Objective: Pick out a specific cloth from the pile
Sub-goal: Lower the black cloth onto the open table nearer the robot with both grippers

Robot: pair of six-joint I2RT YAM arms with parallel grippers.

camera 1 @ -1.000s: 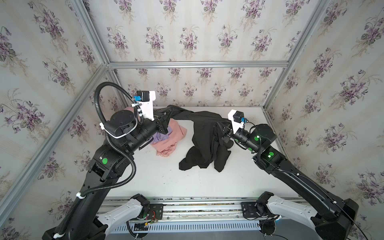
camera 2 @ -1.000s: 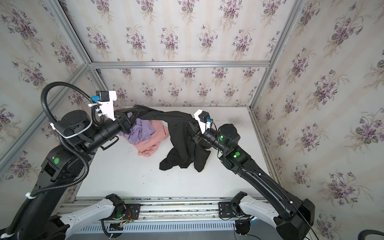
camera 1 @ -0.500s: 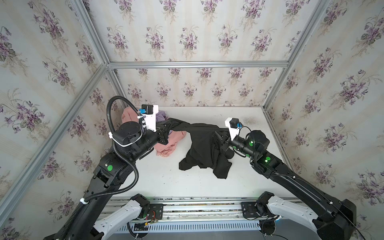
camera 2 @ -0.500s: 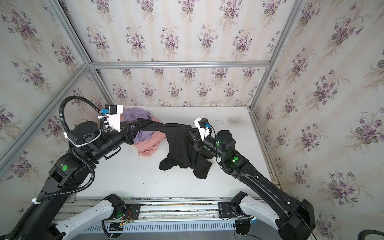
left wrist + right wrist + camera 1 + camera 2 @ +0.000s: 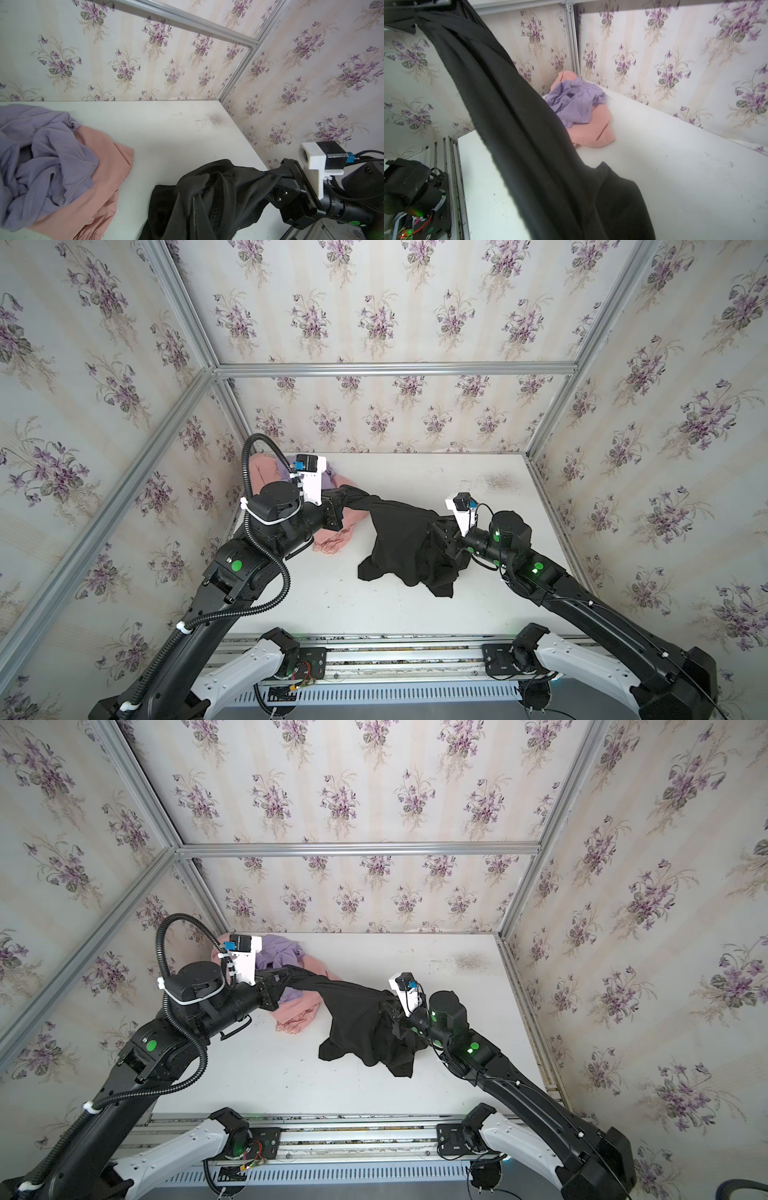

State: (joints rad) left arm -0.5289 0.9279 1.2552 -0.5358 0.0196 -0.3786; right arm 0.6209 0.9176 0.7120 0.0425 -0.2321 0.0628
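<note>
The black cloth's lower folds (image 5: 396, 564) are clear of the pile, so I keep lowering its end with my right gripper toward the front of the white table (image 5: 438, 606) and release there.
The black cloth (image 5: 399, 539) (image 5: 357, 1023) hangs stretched between both grippers, its lower folds resting on the white table (image 5: 374, 605). My left gripper (image 5: 344, 497) (image 5: 286, 974) is shut on one gathered end, just beside the pile. My right gripper (image 5: 441, 531) (image 5: 390, 1007) is shut on the other end, right of the middle. In both wrist views black fabric (image 5: 207, 197) (image 5: 519, 124) covers the jaws. The pile is a lilac cloth (image 5: 278, 952) (image 5: 52, 149) (image 5: 575, 101) on a salmon-pink cloth (image 5: 332, 537) (image 5: 108, 158) (image 5: 596, 128) in the back left corner.
Wallpapered walls with aluminium frame posts (image 5: 544, 423) close in the table on three sides. A metal rail (image 5: 395, 651) carrying both arm bases runs along the front edge. A dark smudge (image 5: 498, 481) marks the back right of the table.
Both grippers have come forward and lower with the black cloth, drawing it off the pile. More of the lilac and pink cloths now shows behind the left arm.
</note>
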